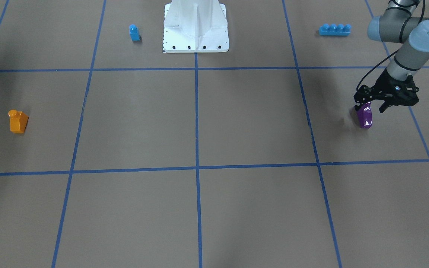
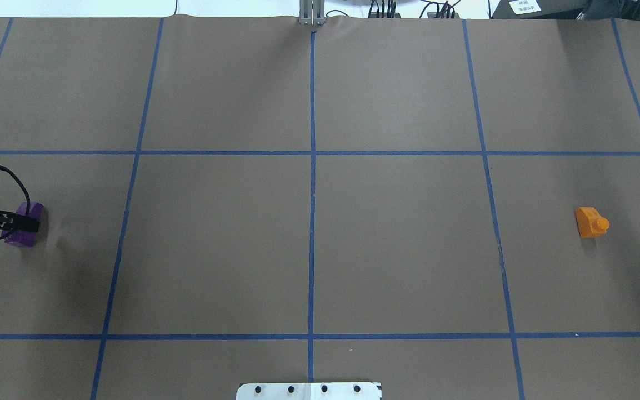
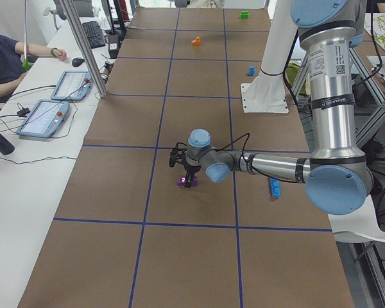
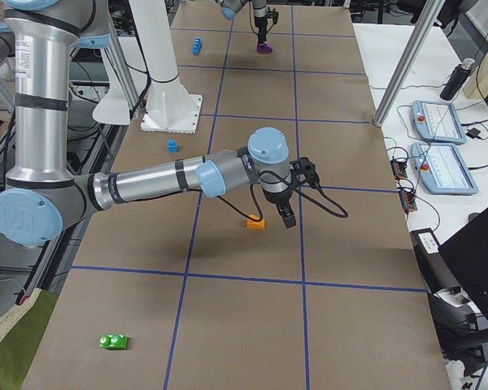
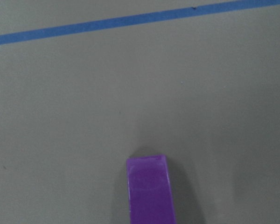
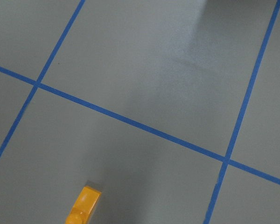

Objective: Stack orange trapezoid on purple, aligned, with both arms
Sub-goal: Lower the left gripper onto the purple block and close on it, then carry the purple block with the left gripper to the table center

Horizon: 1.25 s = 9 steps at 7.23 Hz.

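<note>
The purple block's end edge (image 5: 146, 157) lies at a slant under the robot's left gripper, so the block (image 1: 365, 116) will turn square between the fingers when the gripper closes and lifts.
The purple block (image 1: 364, 116) sits on the brown table at my far left; it also shows in the overhead view (image 2: 23, 228) and at the bottom of the left wrist view (image 5: 148, 189). My left gripper (image 1: 371, 106) hangs just over it with its fingers spread apart, and the block is between them. The orange trapezoid (image 1: 18, 121) sits alone at my far right, stud to the side (image 2: 591, 222). My right gripper (image 4: 281, 213) hovers high above and beside the orange trapezoid (image 4: 255, 223). It is open. The right wrist view shows only the orange block (image 6: 83, 207).
A small blue single-stud block (image 1: 134, 32) and a long blue brick (image 1: 334, 29) lie on either side of the white base pedestal (image 1: 196, 26). A green block (image 4: 114, 342) lies at the right end. Blue tape lines divide the table into squares.
</note>
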Available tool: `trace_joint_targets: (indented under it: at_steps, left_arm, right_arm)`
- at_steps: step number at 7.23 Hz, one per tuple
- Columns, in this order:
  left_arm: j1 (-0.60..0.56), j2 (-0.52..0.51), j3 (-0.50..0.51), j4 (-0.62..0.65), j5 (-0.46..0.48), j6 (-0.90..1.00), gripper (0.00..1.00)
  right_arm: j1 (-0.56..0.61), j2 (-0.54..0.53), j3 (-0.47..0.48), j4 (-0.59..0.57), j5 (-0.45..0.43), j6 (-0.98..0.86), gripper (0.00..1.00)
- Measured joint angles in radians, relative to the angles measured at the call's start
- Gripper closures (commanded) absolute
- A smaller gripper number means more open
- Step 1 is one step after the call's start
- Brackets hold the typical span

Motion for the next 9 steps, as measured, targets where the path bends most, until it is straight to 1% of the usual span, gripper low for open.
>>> trace_joint_targets:
  at_steps: [1, 2, 3, 5, 6, 7, 8, 9]
  left_arm:
    - [0.002, 0.0, 0.0, 0.0, 0.001, -0.003, 0.68]
    - [0.003, 0.001, 0.001, 0.0, 0.001, -0.004, 0.91]
    - [0.003, 0.001, 0.002, 0.0, 0.001, -0.005, 1.0]
    - [0.004, 0.005, -0.009, 0.001, 0.0, -0.007, 1.0]
    - [0.003, 0.006, -0.032, 0.004, -0.004, -0.009, 1.0]
    - [0.002, 0.004, -0.074, 0.023, -0.013, -0.013, 1.0]
    - [0.003, -0.01, -0.128, 0.071, -0.024, -0.037, 1.0]
    - [0.005, -0.051, -0.183, 0.143, -0.031, -0.085, 1.0]
  right_arm:
    - [0.0, 0.0, 0.0, 0.0, 0.0, 0.0, 0.0]
    - [0.0, 0.0, 0.0, 0.0, 0.0, 0.0, 0.0]
    - [0.0, 0.0, 0.0, 0.0, 0.0, 0.0, 0.0]
    - [0.0, 0.0, 0.0, 0.0, 0.0, 0.0, 0.0]
    - [0.0, 0.0, 0.0, 0.0, 0.0, 0.0, 0.0]
    - [0.0, 0.0, 0.0, -0.001, 0.0, 0.0, 0.0]
    - [0.0, 0.0, 0.0, -0.001, 0.0, 0.0, 0.0]
    - [0.0, -0.001, -0.002, -0.001, 0.0, 0.001, 0.0]
